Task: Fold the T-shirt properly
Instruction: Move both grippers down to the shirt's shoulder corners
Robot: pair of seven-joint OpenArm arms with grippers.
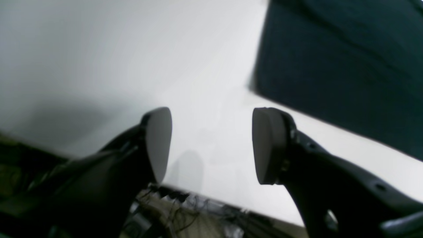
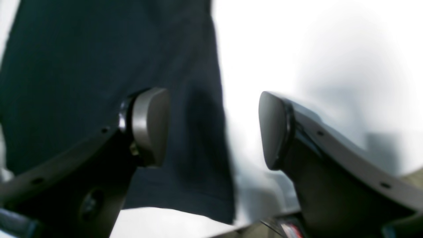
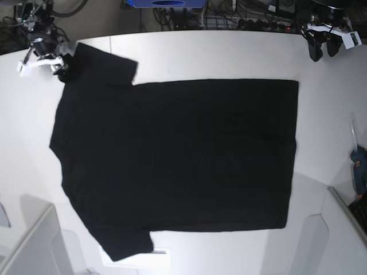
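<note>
The whole shirt [image 3: 178,154] will slide along when I pull its near edge, because the far edge [image 3: 218,230] of the black T-shirt lies loose and flat.
The black T-shirt [image 3: 172,154] lies spread flat on the white table [image 3: 218,57], plain side up, sleeves toward the left and hem toward the right. No print shows. My right gripper [image 3: 62,69] is open at the upper-left sleeve. In the right wrist view [image 2: 213,129] its left finger [image 2: 150,125] is over the sleeve cloth [image 2: 99,66] and its right finger is over bare table. My left gripper [image 3: 321,51] is open and empty beyond the hem's far corner. In the left wrist view [image 1: 211,145] it is above bare table with the shirt's corner [image 1: 347,66] to its upper right.
A blue tool [image 3: 359,169] lies at the table's right edge. Cables and a blue object [image 3: 166,3] sit behind the far edge. Grey panels stand at the lower left [image 3: 34,246] and lower right [image 3: 338,240] corners.
</note>
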